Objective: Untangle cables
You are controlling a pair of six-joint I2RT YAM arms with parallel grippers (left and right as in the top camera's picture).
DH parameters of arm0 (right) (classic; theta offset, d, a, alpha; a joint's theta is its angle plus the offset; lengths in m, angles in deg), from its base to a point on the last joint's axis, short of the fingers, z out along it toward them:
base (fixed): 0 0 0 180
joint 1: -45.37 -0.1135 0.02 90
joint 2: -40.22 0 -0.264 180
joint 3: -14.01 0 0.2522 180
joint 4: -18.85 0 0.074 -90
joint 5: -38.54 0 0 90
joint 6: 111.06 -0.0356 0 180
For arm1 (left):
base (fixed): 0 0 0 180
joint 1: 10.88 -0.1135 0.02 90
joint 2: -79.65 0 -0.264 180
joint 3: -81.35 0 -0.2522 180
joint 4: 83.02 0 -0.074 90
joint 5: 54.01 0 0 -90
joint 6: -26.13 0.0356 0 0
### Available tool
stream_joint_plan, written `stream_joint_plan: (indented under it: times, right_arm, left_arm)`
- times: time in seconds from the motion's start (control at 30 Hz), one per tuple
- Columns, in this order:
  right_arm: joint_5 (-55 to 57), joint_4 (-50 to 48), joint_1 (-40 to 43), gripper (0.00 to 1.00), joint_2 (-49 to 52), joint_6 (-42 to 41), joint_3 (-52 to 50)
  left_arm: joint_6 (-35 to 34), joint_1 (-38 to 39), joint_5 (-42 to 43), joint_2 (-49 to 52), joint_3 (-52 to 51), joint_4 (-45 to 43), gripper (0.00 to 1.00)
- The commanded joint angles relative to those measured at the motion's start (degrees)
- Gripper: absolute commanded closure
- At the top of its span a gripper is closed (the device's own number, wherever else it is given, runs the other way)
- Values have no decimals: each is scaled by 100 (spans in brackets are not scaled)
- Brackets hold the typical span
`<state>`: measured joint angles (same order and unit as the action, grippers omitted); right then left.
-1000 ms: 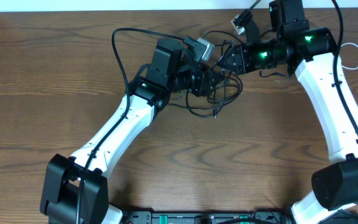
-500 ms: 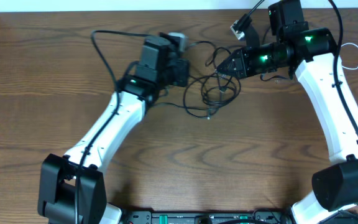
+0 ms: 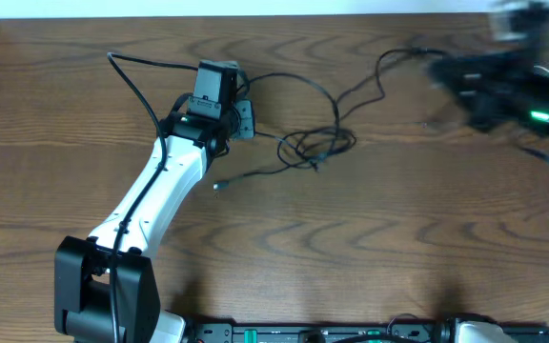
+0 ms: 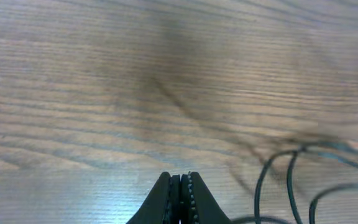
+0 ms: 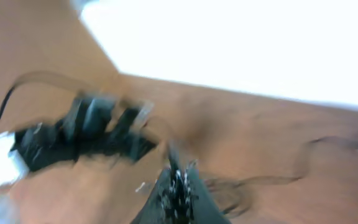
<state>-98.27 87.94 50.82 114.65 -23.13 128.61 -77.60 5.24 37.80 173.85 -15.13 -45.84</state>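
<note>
The loose knot (image 3: 315,148) is between strands of cable, one of which runs to my left gripper. Next, my left gripper raises its arcing piece of cable (image 3: 292,75) high while my right gripper comes in open to take another strand and pull it to the right.
Thin black cables lie on the wooden table with a loose knot (image 3: 315,145) at the middle. One strand arcs from the knot to my left gripper (image 3: 241,112), whose jaws are pressed together (image 4: 180,182); the pinch point itself is hidden. More strands (image 4: 291,180) curve past to its right. Another strand (image 3: 381,69) runs right along the table toward my right gripper (image 3: 438,63), which is blurred by motion. The right wrist view shows it shut (image 5: 178,177) and empty, with a dark cable passing behind its tips. A free plug end (image 3: 219,186) lies below the left gripper.
The left arm (image 3: 155,186) slants across the left half of the table from its base at the front edge. The right arm (image 3: 532,105) is a dark blur at the back right. The table's back edge (image 3: 274,13) meets a white wall.
The left gripper went from half open to shut and pulled left. The right arm swept fast to the right. The tight bundle between them has stretched into long loose strands.
</note>
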Motion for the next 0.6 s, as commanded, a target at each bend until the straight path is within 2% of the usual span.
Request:
stream_joint_plan:
  times: [0.0,0.1,0.27,0.43,0.57]
  right_arm:
    - [-164,-286,1128,99,-354,-621,42]
    - [-518,-638,2059,99,-435,-1012,42]
    - [-935,-946,2898,99,-164,-1364,42]
    - [-1401,-483,2754,99,295,-940,42]
    - [-1394,57,2146,99,754,-339,42]
  left_arm:
    - [-31,-63,-297,11,4,81,93]
    - [-31,-101,-581,11,4,219,93]
    - [-31,-173,-1045,11,4,549,92]
    - [35,-195,-1019,11,4,608,93]
    - [579,-190,-627,-96,26,363,93]
